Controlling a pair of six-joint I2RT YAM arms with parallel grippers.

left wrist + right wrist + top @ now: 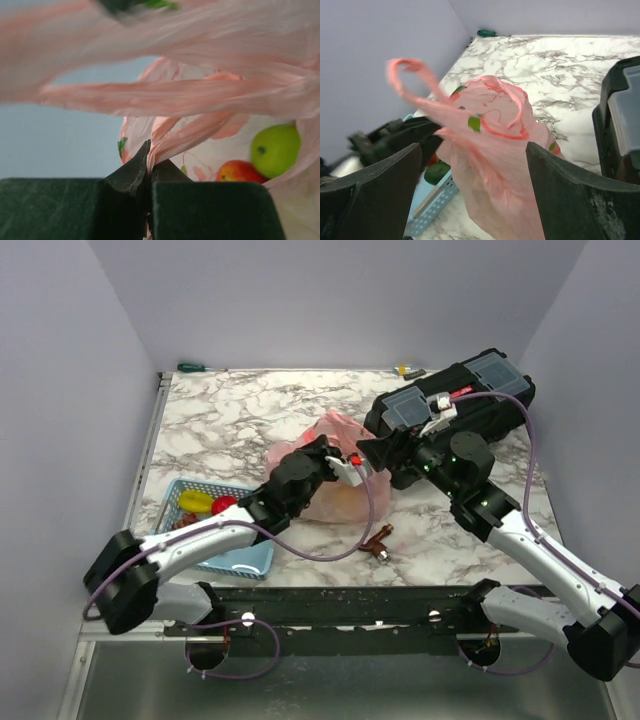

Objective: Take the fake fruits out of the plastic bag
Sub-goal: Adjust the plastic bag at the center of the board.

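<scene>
Folds of the plastic bag point(200, 95) hang over the bag's opening, so my right gripper needs to take hold of the bag's other side point(502, 162) while my left gripper pulls to the left to open the bag.
The pink plastic bag point(335, 485) stands crumpled in the middle of the marble table. My left gripper point(342, 467) is shut on a fold of the plastic bag point(165, 142) near its mouth. Through the opening, in the left wrist view, a green fake fruit point(275, 149) and a red one point(239, 171) lie inside. My right gripper point(373, 452) hovers open just right of the bag top. Between its fingers point(580, 200) the bag point(492, 145) hangs with one loop handle point(410, 75) swung up and blurred.
A light blue basket point(250, 558) at the near left holds a yellow piece point(195, 502), a red one point(224, 504) and a dark green one point(437, 173). A black case point(455, 405) lies behind the right arm. A small brown object point(380, 542) sits in front of the bag. A green screwdriver point(198, 367) rests at the back edge.
</scene>
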